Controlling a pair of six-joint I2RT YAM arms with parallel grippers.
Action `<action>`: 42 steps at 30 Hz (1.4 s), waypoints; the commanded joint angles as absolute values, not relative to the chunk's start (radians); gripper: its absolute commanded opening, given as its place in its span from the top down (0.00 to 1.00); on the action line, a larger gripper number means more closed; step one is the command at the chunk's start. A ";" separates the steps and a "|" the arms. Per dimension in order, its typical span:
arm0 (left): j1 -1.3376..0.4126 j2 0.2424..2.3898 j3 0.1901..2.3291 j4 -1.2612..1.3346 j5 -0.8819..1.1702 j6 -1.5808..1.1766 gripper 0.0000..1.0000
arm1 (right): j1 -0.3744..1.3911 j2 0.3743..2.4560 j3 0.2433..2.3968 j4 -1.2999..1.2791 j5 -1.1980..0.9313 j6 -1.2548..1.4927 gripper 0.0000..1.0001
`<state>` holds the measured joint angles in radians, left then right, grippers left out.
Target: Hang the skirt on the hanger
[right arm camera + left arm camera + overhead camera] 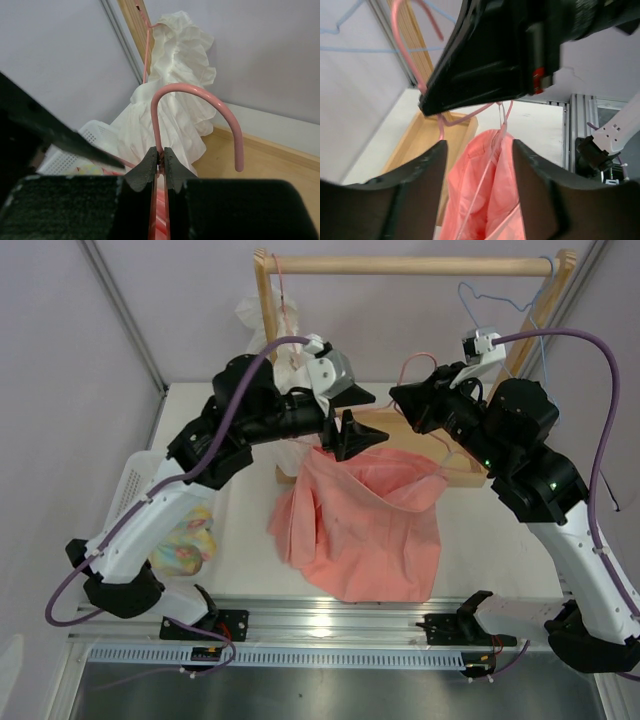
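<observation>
Next, my left gripper takes the hanger's neck (157, 139) from my right gripper first, because the rack's bar (342, 265) next to the white garment is on my left gripper's side.
The salmon-pink skirt (370, 530) hangs from the thin pink hanger (415, 365), and its lower part spreads over the table. My right gripper (400, 398) is shut on the hanger's neck (155, 135) just below the hook, which curves up and over to the right. My left gripper (352, 440) is open at the skirt's upper left edge. In the left wrist view its two fingers (420, 190) stand wide apart around the hanging skirt (485, 195) without clamping it. A pink hanger wire (506, 112) runs down into the fabric.
A wooden rack (400, 265) stands at the back and carries a light-blue hanger (490, 300) and a white ruffled garment (175, 65). Its wooden base (470, 475) lies behind the skirt. A white basket (135, 480) at the left holds a yellow-and-blue cloth (185, 540).
</observation>
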<state>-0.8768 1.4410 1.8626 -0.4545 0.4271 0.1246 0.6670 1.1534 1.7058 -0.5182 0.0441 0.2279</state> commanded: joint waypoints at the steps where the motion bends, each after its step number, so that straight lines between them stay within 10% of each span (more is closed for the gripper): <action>1: -0.854 1.399 1.983 -0.554 0.503 0.169 0.24 | 0.663 1.109 1.727 -0.445 0.032 0.232 1.00; 20: -0.796 1.749 2.224 -0.624 0.534 0.173 0.26 | 0.661 1.121 1.743 -0.445 -0.043 0.267 1.00; 23: -0.798 1.701 2.099 -0.516 0.568 0.131 0.59 | 0.661 1.117 1.735 -0.448 -0.035 0.262 1.00; 25: -0.799 1.634 2.008 -0.453 0.563 0.111 1.00 | 0.661 1.115 1.726 -0.448 -0.025 0.259 1.00; 33: -0.802 1.497 1.833 -0.246 0.412 -0.035 1.00 | 0.661 1.114 1.739 -0.491 0.176 0.267 1.00; 37: -0.824 1.503 1.862 -0.236 0.228 -0.101 1.00 | 0.661 1.121 1.737 -0.546 0.316 0.279 0.35; 42: -0.880 1.522 1.950 -0.273 -0.039 -0.143 1.00 | 0.660 1.123 1.736 -0.653 0.484 0.320 0.08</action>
<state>-0.8394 1.5745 1.8511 -0.3565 0.1829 -0.0841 0.6621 1.1404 1.6970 -0.5900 0.3069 0.2882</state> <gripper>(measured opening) 0.040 0.896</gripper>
